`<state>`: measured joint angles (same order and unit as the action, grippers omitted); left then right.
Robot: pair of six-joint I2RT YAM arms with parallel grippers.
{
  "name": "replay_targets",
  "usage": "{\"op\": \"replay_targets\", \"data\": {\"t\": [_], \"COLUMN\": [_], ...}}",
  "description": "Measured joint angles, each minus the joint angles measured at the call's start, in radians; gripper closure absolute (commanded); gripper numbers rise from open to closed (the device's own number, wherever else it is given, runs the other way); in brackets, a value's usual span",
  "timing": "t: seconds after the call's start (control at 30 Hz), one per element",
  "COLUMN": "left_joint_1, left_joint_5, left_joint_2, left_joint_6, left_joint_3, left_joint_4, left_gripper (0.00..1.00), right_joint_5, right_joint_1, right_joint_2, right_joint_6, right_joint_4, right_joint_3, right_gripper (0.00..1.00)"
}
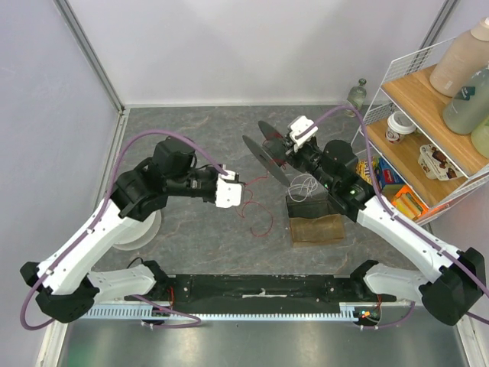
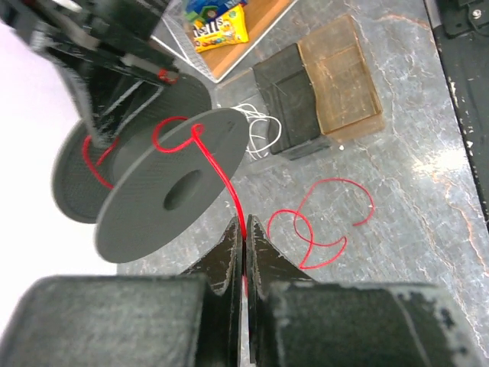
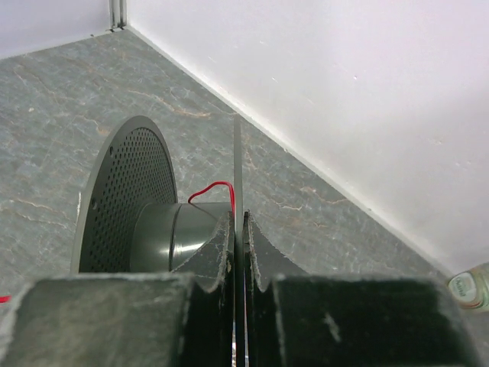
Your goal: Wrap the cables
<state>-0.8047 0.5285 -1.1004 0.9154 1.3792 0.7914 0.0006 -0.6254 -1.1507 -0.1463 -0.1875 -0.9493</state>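
Observation:
The red wire hangs loose across the spool's outer edge (image 2: 214,159), so the robot's left gripper should pull it tight over the spool's middle (image 3: 192,227) before the right gripper turns the spool.
The thin red wire (image 2: 226,177) runs from a dark grey spool (image 2: 172,195) down into my left gripper (image 2: 244,223), which is shut on it. The wire's loose end lies curled on the table (image 2: 328,225), also seen from above (image 1: 261,222). My right gripper (image 3: 238,218) is shut on the edge of the spool's thin flange (image 3: 238,160) and holds the spool off the table. A short red loop (image 3: 214,186) sits on the hub (image 3: 191,229) beside the perforated flange (image 3: 122,191). From above, the left gripper (image 1: 238,189) is left of the spool (image 1: 267,153), which the right gripper (image 1: 288,147) holds.
A dark box (image 1: 306,206) with a white cable (image 1: 303,185) and a brown tray (image 1: 318,229) lie right of the loose wire. A wire shelf (image 1: 416,122) with bottles, cups and snacks stands at the right. A glass bottle (image 1: 357,93) is in the back corner. A white disc (image 1: 144,227) lies under the left arm.

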Motion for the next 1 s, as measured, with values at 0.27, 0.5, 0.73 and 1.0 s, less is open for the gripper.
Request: {"op": "replay_targets", "data": {"t": [0.27, 0.5, 0.73, 1.0], "left_joint_1": [0.005, 0.013, 0.129, 0.366], "left_joint_5": [-0.056, -0.14, -0.212, -0.178], "left_joint_2": [0.047, 0.05, 0.026, -0.061], "left_joint_6": [-0.011, -0.01, -0.011, -0.011], "left_joint_3": [0.058, 0.08, 0.08, 0.084], "left_joint_4": [-0.022, -0.046, -0.105, -0.174], "left_gripper": [0.98, 0.98, 0.98, 0.98], "right_joint_5": [-0.045, -0.096, -0.224, -0.3], "right_joint_1": [0.0, 0.0, 0.0, 0.0], "right_joint_2": [0.013, 0.024, 0.109, 0.179], "right_joint_6": [-0.169, -0.241, -0.235, -0.229], "right_joint_4": [-0.005, -0.005, 0.018, 0.099], "right_joint_3": [0.071, 0.118, 0.121, 0.095], "right_gripper": [1.0, 1.0, 1.0, 1.0]}}
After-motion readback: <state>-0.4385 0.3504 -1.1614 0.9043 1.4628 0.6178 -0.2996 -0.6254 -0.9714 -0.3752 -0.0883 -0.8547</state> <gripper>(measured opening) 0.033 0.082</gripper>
